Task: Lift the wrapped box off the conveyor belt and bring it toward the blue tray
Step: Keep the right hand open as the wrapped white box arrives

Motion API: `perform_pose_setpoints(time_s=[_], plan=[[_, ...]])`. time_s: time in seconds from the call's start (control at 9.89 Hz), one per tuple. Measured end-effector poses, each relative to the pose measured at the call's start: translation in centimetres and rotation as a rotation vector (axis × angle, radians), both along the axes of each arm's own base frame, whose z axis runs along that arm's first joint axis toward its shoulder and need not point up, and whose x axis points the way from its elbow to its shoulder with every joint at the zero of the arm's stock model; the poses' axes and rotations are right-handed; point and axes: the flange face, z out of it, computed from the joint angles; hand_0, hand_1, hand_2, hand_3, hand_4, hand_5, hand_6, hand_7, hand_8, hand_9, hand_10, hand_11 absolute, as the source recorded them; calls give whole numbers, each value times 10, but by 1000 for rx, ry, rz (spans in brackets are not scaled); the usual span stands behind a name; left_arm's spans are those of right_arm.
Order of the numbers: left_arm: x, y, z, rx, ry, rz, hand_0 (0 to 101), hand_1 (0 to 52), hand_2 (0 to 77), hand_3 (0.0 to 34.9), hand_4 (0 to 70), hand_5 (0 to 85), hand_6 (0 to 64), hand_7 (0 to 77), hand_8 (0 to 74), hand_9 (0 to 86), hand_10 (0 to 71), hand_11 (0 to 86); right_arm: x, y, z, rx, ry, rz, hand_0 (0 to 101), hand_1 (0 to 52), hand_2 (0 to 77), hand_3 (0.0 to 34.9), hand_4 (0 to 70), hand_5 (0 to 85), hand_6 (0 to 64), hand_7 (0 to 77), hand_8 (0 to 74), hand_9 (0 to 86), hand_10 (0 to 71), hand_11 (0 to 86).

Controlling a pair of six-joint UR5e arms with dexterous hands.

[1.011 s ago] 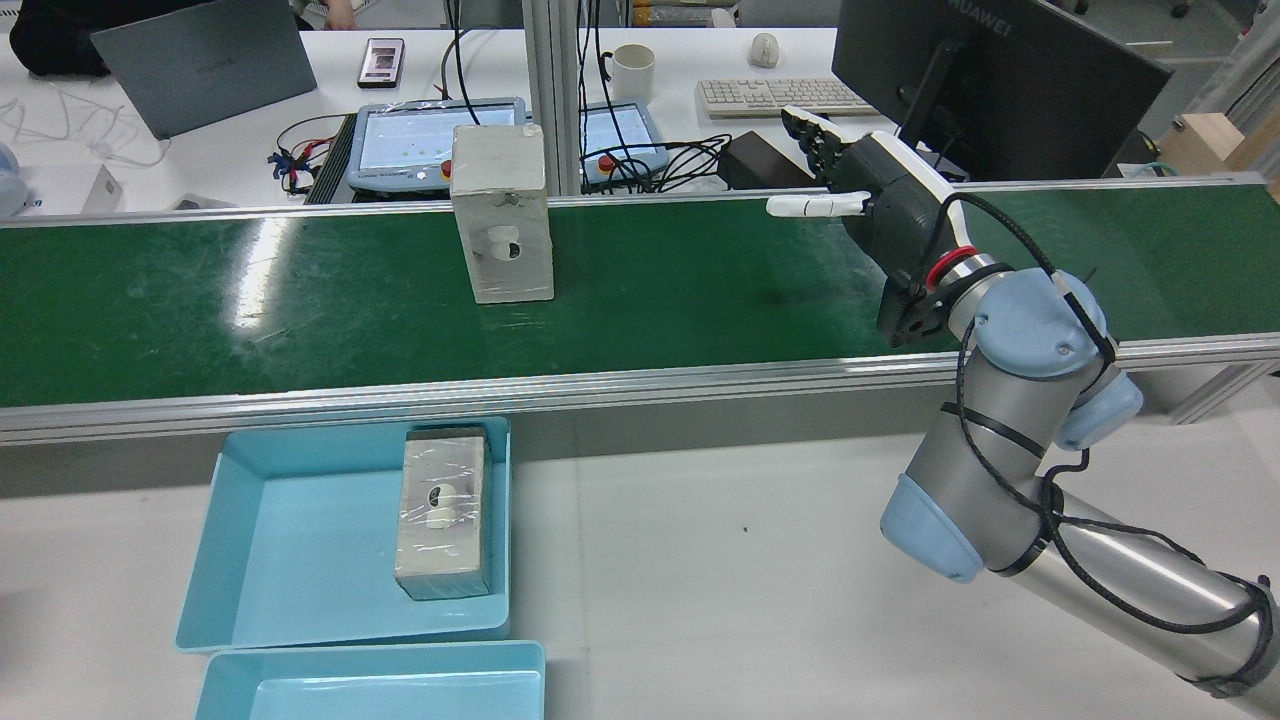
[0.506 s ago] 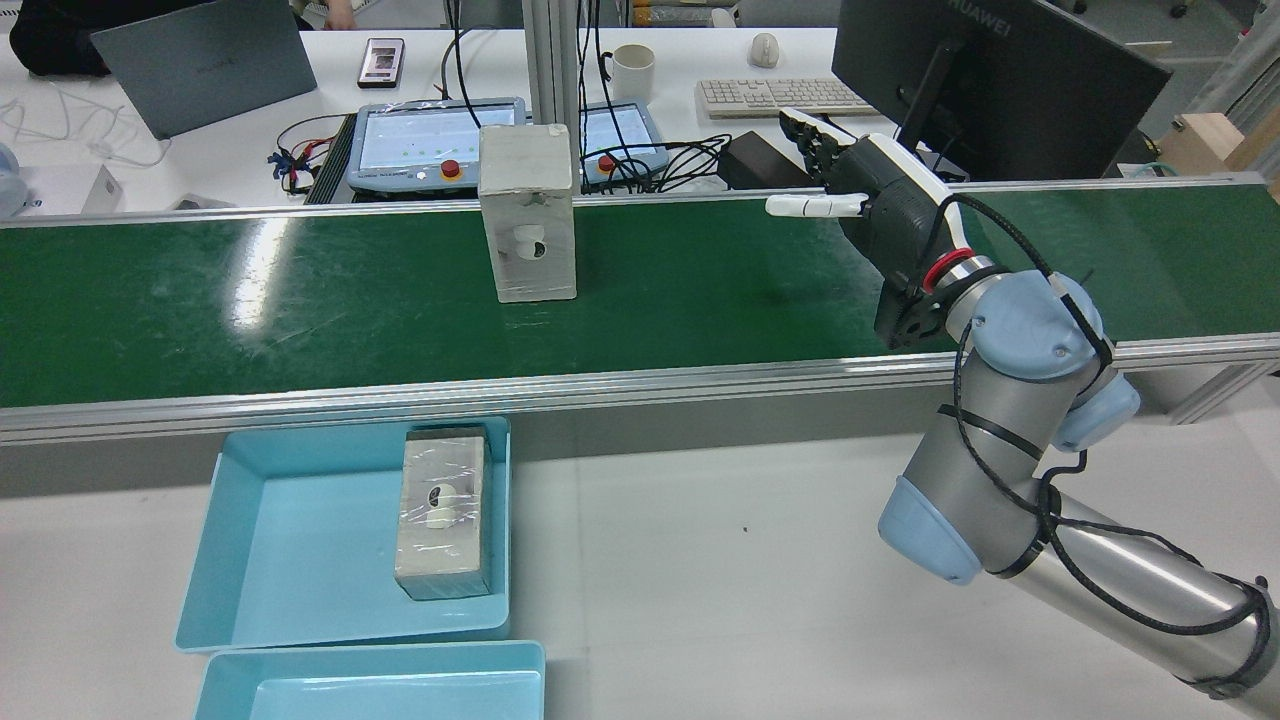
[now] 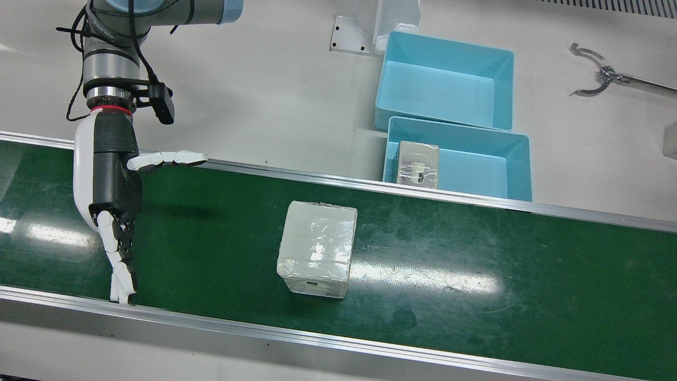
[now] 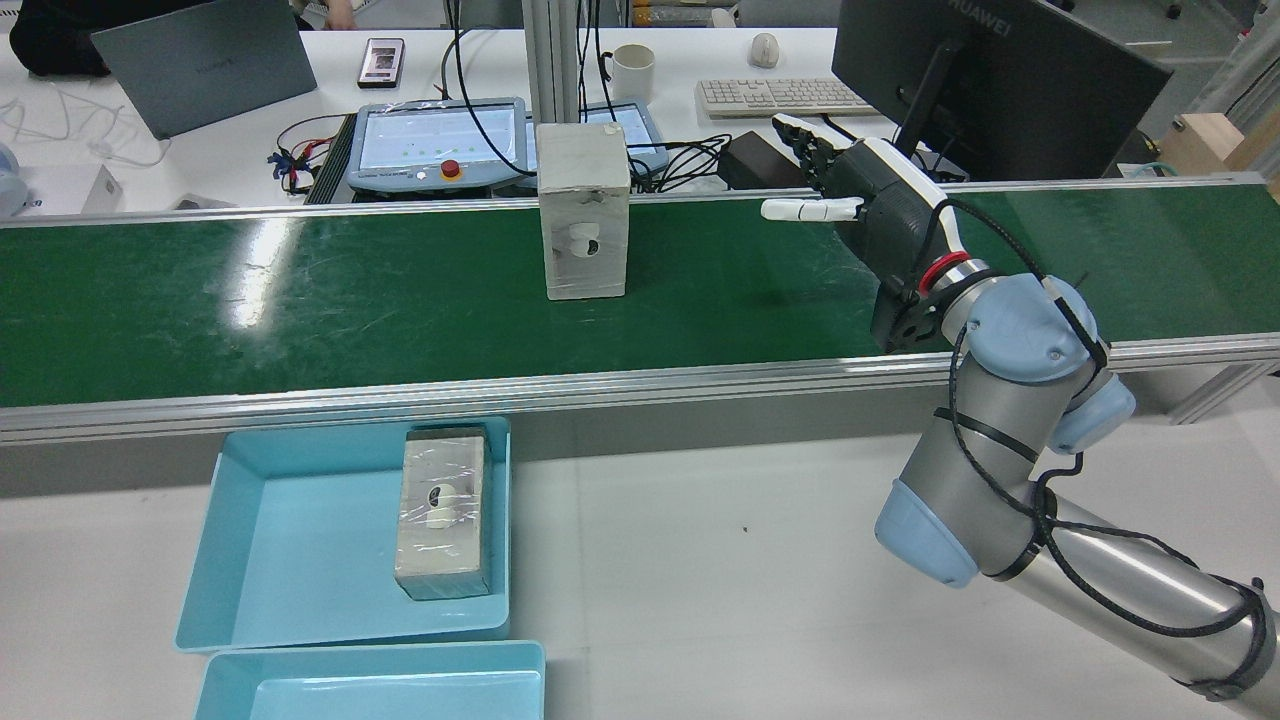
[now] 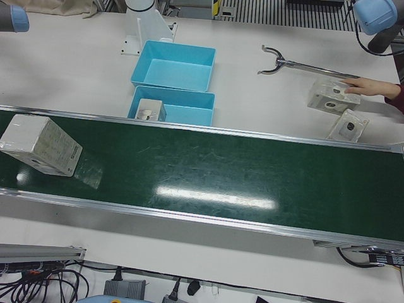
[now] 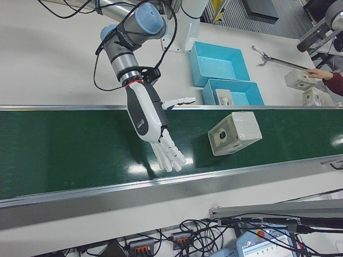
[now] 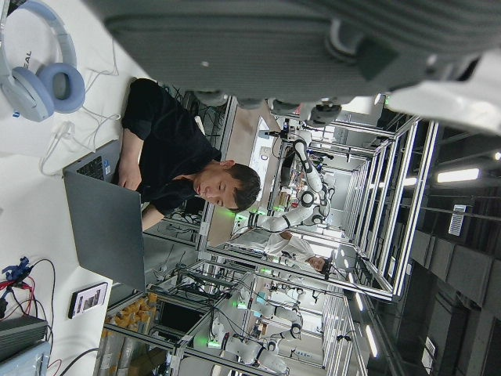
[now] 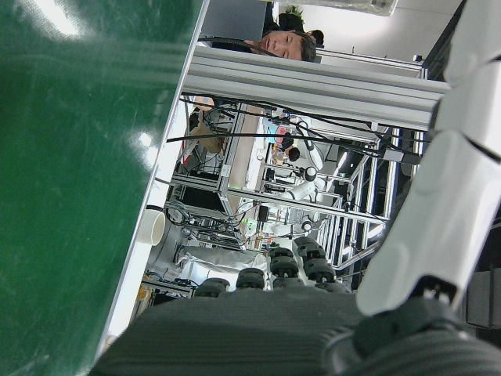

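My gripper will reveal another dark oval on the box's hidden side when I lift it, as a dark slot [image 3: 312,283] shows on the wrapped box's near end [image 3: 315,288].
A white wrapped box [image 3: 317,248] stands upright on the green conveyor belt [image 3: 476,254]; the rear view has the box [image 4: 584,210] near the belt's far edge. My right hand [image 3: 113,201] hovers over the belt, open, fingers stretched and thumb out, well apart from the box and holding nothing. In the rear view the right hand [image 4: 860,190] is to the box's right. The blue tray [image 3: 476,174] beside the belt holds another wrapped box [image 3: 418,164]. Only a dark edge of my left hand [image 7: 313,39] shows in its own view.
A second blue tray [image 3: 439,87] sits behind the first. A grabber tool [image 3: 597,79] lies on the white table. A person's hand [image 5: 372,85] rests by two more wrapped boxes [image 5: 333,96]. Teach pendants [image 4: 430,140], a keyboard and a monitor stand beyond the belt.
The wrapped box has travelled along the belt toward my right hand, rightward in the rear view. The right hand has shifted slightly toward it and stayed open.
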Motion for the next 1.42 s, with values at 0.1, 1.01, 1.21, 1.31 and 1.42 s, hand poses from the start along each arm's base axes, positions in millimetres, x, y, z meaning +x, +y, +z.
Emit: perform_pose_setpoints(time_s=[0.1, 1.01, 1.21, 1.31, 1.42], plan=[[0, 0, 0, 0, 0, 0, 0, 0, 5, 0, 0, 11, 0, 0, 0, 0, 0, 0, 0, 0, 0, 0, 0, -1, 400, 93, 109, 0, 44, 82, 0, 0, 16, 16, 0, 16], [0, 0, 0, 0, 0, 0, 0, 0, 5, 0, 0, 11, 0, 5, 0, 0, 0, 0, -3, 0, 0, -1, 1, -3, 400, 93, 114, 0, 49, 87, 0, 0, 16, 16, 0, 16], [0, 0, 0, 0, 0, 0, 0, 0, 5, 0, 0, 11, 0, 0, 0, 0, 0, 0, -5, -2, 1, -5, 5, -4, 400, 93, 114, 0, 54, 93, 0, 0, 16, 16, 5, 16], [0, 0, 0, 0, 0, 0, 0, 0, 5, 0, 0, 11, 0, 5, 0, 0, 5, 0, -6, -2, 2, -7, 6, -5, 400, 93, 114, 0, 54, 93, 0, 0, 16, 16, 0, 16], [0, 0, 0, 0, 0, 0, 0, 0, 5, 0, 0, 11, 0, 0, 0, 0, 5, 0, -7, -2, 2, -8, 6, -5, 400, 93, 125, 0, 54, 93, 0, 0, 16, 16, 0, 16]])
